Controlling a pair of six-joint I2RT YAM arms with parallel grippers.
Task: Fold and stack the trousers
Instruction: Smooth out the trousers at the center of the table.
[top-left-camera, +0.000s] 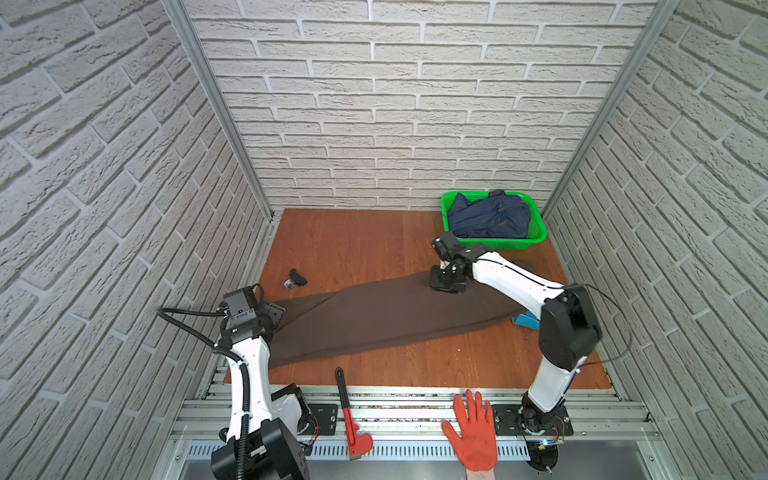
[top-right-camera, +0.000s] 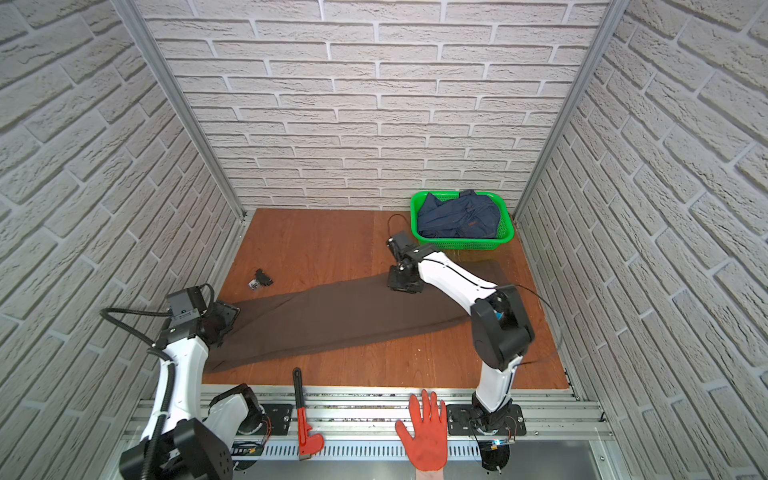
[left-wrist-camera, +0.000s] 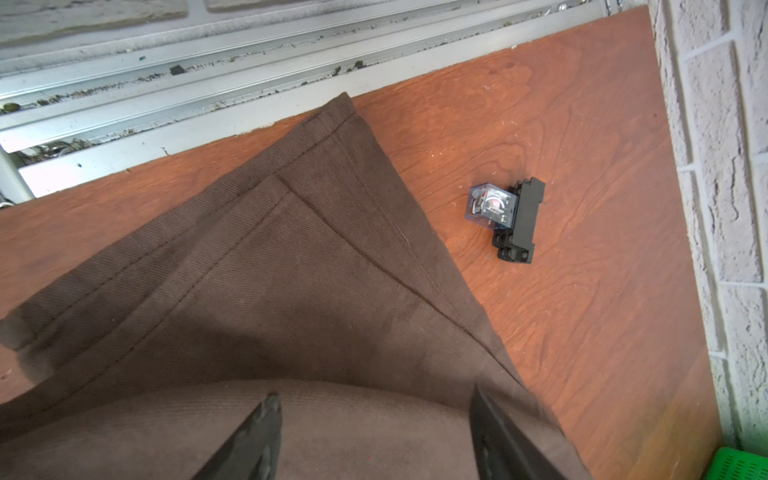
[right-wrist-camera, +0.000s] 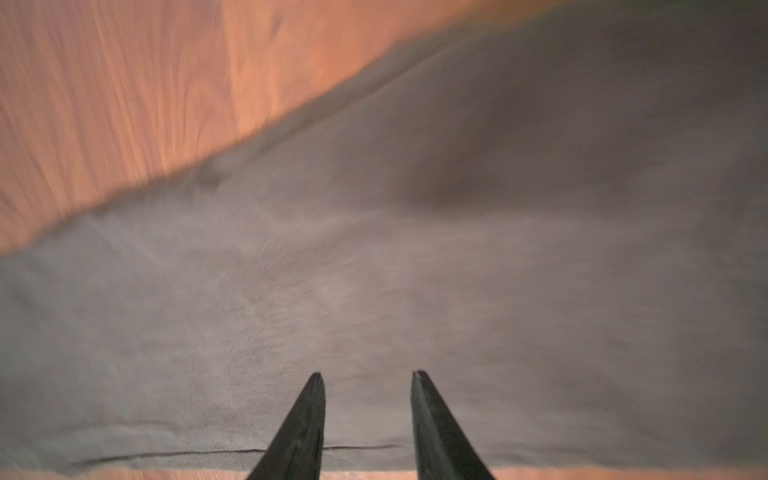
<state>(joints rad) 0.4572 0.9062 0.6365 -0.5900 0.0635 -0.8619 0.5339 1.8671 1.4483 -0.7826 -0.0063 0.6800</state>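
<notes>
The trousers' top leg slants off the bottom leg. Next, my right gripper presses down the middle while my left gripper pulls the top hem straight.
The dark brown trousers lie flat in a long band across the wooden table, from the near left to the right side. My left gripper hovers well above their left end. In the left wrist view its jaws are open wide, with a soft bulge of brown cloth between the fingers. My right gripper points down over the trousers, nearer their near edge. In the right wrist view it is open with a narrow gap, tips on or just above the cloth.
A green basket at the back right holds a dark blue denim garment. A small black and clear relay lies near the trousers' left end. A red wrench and an orange-gloved hand rest on the front rail.
</notes>
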